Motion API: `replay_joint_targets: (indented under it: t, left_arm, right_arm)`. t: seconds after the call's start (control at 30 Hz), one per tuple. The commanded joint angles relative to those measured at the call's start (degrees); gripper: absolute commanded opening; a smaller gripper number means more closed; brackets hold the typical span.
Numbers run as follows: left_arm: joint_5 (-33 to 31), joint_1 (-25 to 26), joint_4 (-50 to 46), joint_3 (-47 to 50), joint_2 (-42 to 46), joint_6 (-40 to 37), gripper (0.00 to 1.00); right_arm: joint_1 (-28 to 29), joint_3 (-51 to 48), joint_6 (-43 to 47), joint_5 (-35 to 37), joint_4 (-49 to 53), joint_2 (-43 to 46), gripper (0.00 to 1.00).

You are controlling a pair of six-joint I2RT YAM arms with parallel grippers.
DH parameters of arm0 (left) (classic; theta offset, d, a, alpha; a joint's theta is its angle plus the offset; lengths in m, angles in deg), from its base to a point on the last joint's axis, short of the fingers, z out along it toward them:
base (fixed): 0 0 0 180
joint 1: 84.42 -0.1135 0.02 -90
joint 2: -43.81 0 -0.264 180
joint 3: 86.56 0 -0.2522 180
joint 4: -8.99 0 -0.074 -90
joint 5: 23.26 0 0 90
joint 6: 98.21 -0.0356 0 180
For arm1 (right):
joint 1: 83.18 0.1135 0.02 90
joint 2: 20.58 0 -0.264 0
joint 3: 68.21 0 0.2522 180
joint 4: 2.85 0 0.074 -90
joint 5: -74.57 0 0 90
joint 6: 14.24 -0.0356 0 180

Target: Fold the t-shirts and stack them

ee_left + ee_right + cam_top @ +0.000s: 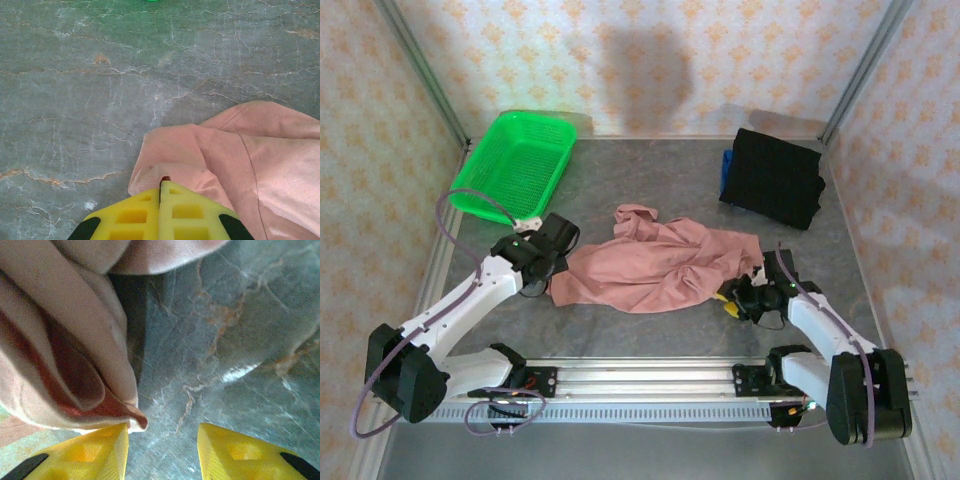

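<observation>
Next, my right gripper moves in around the pink t-shirt's folded edge point(111, 407) before it closes and lifts, because the pink t-shirt's corner point(137, 420) is outside its open fingers.
The dusty-pink t-shirt point(660, 265) lies crumpled in the middle of the table. A black folded t-shirt point(775, 177) sits at the back right. My left gripper point(554, 270) is at the pink shirt's left edge. In the left wrist view that gripper point(161, 184) is shut on a fold of the pink cloth point(240, 150). My right gripper point(732, 298) is low at the shirt's right edge. In the right wrist view it point(162, 437) stands open over bare table, and a corner of the pink cloth point(75, 340) rests against its left fingertip point(107, 445).
A bright green mesh basket point(515, 160) stands at the back left. Something blue point(727, 165) peeks out from under the black shirt. Patterned walls enclose the grey marbled table point(650, 180) on three sides, and a metal rail point(640, 380) runs along the near edge.
</observation>
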Motion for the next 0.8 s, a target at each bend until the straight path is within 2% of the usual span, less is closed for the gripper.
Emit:
replay_joint_targets:
  t: [0.0, 0.53, 0.77]
  left_arm:
    - [-1.2, 0.6, -0.7, 1.4, 1.7, 1.5, 0.00]
    - [-1.2, 0.6, -0.2, 2.6, 2.5, 2.1, 0.00]
    - [-1.2, 0.6, 0.1, 3.2, 2.5, 2.4, 0.00]
  right_arm:
    - [0.1, -1.6, -4.3, -1.0, -9.8, 0.5, 0.41]
    - [0.4, -2.4, -9.0, -1.8, -18.6, -2.3, 0.34]
    - [1.1, -2.1, -9.3, -2.6, -17.9, -2.7, 0.30]
